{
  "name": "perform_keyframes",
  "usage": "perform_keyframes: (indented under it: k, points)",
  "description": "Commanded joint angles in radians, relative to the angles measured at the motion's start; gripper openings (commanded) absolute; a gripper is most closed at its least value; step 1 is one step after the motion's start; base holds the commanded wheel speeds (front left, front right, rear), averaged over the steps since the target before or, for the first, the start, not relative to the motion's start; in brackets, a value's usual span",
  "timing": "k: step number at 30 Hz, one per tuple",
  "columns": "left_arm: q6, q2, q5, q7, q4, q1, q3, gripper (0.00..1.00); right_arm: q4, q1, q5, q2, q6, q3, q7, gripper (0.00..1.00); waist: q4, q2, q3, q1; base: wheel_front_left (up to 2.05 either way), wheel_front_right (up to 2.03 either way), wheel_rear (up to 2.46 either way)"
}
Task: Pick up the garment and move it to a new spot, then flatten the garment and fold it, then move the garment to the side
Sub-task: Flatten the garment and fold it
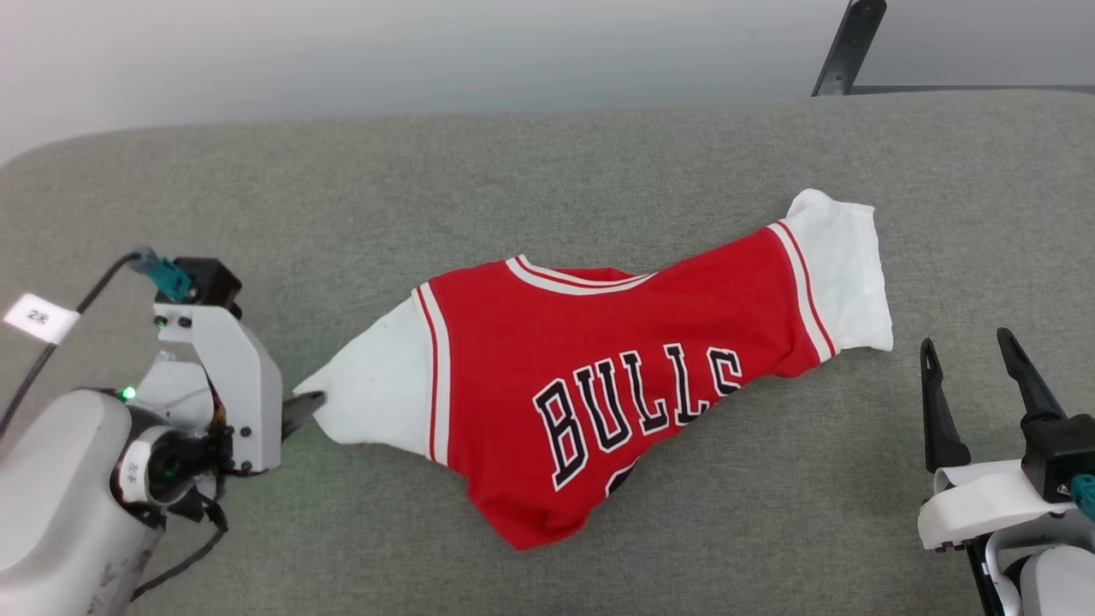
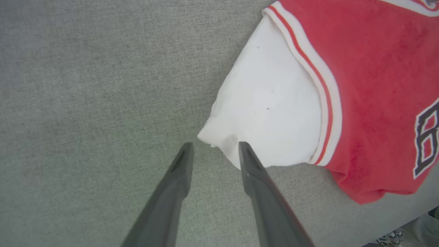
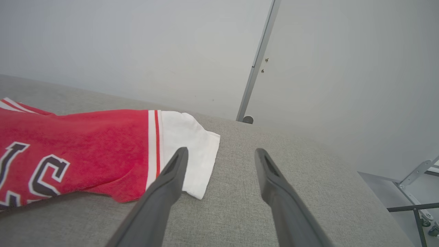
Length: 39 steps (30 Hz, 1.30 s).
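Observation:
The jersey's lower edge [image 1: 622, 476] rolls under below the lettering. The jersey will unfold and show a long hidden body when I pick it up by its white sleeves.
The garment [image 1: 616, 376] is a red jersey with white short sleeves and black "BULLS" lettering, lying rumpled across the middle of the grey table. My left gripper [image 1: 304, 406] sits at the tip of the jersey's left white sleeve [image 2: 267, 103]; in the left wrist view the gripper [image 2: 213, 148] stands open with the sleeve's corner at the gap between the fingertips. My right gripper [image 1: 967, 346] is open at the lower right, a little apart from the right white sleeve [image 3: 192, 151], with nothing between its fingers [image 3: 219, 152].
The grey fabric-covered table [image 1: 547, 154] stretches wide around the jersey. A dark metal post [image 1: 847, 47] rises behind its far right edge, against a pale wall. A metal frame on wheels [image 3: 418, 192] stands off the table's right end.

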Motion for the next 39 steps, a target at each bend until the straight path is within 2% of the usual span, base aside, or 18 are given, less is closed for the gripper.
perform_keyframes:
  k: [1,12,18,22,25,26,33,39]
  points:
    - [-0.004,0.002,0.006,-0.011,0.0,-0.005,0.005,1.0,-0.001,0.002,0.007,-0.001,-0.001,0.003,-0.006,1.0,-0.002,0.0,-0.004,0.0,0.0,0.0,0.0]
    - [-0.043,-0.003,0.02,-0.056,-0.011,0.004,-0.01,1.0,-0.047,0.018,0.023,0.009,-0.001,0.007,-0.006,1.0,-0.019,0.0,-0.019,0.0,0.0,0.0,0.0]
    - [-0.072,-0.004,0.033,-0.081,0.074,-0.02,-0.021,1.0,-0.104,0.009,0.028,0.002,-0.001,0.014,-0.005,1.0,-0.04,0.0,-0.007,0.0,0.0,0.0,0.0]
    - [-0.093,-0.024,0.01,-0.078,0.146,-0.036,-0.024,1.0,-0.126,-0.012,0.041,-0.014,-0.001,0.02,-0.004,1.0,-0.048,0.0,0.007,0.0,0.0,0.0,0.0]
    - [-0.104,-0.041,-0.001,-0.076,0.192,-0.052,-0.029,0.16,-0.129,-0.037,0.061,-0.042,-0.001,0.044,0.003,1.0,-0.047,0.0,0.018,0.0,0.0,0.0,0.0]
    - [-0.106,-0.052,-0.008,-0.068,0.206,-0.057,-0.03,0.0,-0.13,-0.048,0.07,-0.056,-0.001,0.054,0.012,1.0,-0.045,0.0,0.023,0.0,0.0,0.0,0.0]
    - [-0.123,-0.101,-0.02,-0.069,0.251,-0.104,-0.046,0.0,-0.111,-0.164,0.142,-0.158,-0.001,0.094,0.108,1.0,-0.011,0.0,0.054,0.0,0.0,0.0,0.0]
    - [-0.137,-0.136,-0.018,-0.084,0.253,-0.153,-0.062,0.0,-0.017,-0.3,0.313,-0.291,-0.001,0.222,0.309,1.0,0.039,0.0,0.093,0.0,0.0,0.0,0.0]
